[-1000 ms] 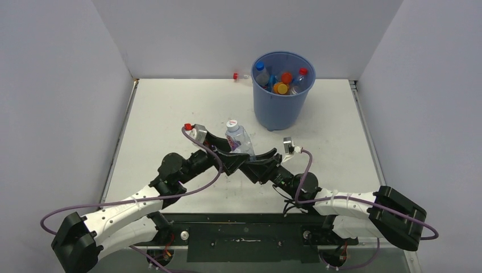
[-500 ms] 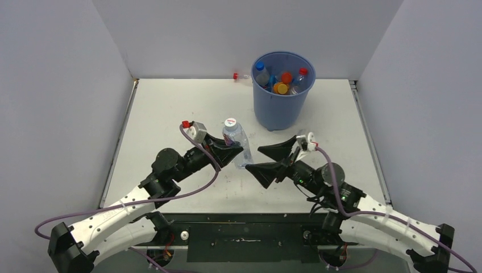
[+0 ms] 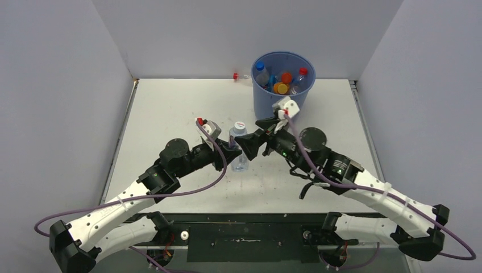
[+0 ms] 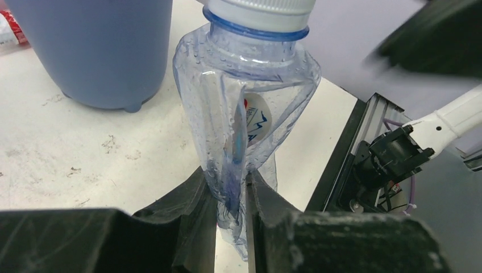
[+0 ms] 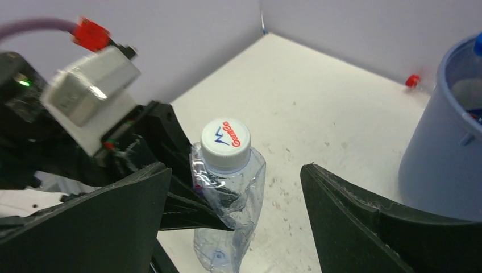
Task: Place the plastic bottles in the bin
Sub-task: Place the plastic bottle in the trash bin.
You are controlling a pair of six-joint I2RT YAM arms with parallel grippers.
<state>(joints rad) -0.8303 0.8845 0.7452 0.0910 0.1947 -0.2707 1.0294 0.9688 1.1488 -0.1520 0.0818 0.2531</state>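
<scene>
The bin is closer to the robot's right gripper and the left gripper is holding the bottle's lower body (image 3: 240, 164), so next the right gripper takes the bottle by its end with the cap (image 3: 239, 127) first.
A crushed clear plastic bottle (image 3: 239, 149) with a white cap stands upright at mid-table. My left gripper (image 3: 228, 150) is shut on its flattened lower body. In the left wrist view the fingers (image 4: 196, 210) pinch the bottle (image 4: 250, 102) thin. My right gripper (image 3: 255, 140) hangs open just right of the bottle and above it. In the right wrist view its jaws stand wide either side of the bottle (image 5: 227, 170) without touching it. The blue bin (image 3: 282, 94) stands at the back with several bottles (image 3: 281, 79) inside.
A small red-capped item (image 3: 238, 75) lies by the back wall, left of the bin. Grey walls close the table on the left, back and right. The bin's side (image 4: 96, 51) is close behind the held bottle, and its rim (image 5: 449, 119) is to my right gripper's right.
My right gripper let go of the bottle, opened, drew back, then swung up beside it. My left gripper shut on the bottle and shifted it slightly right.
</scene>
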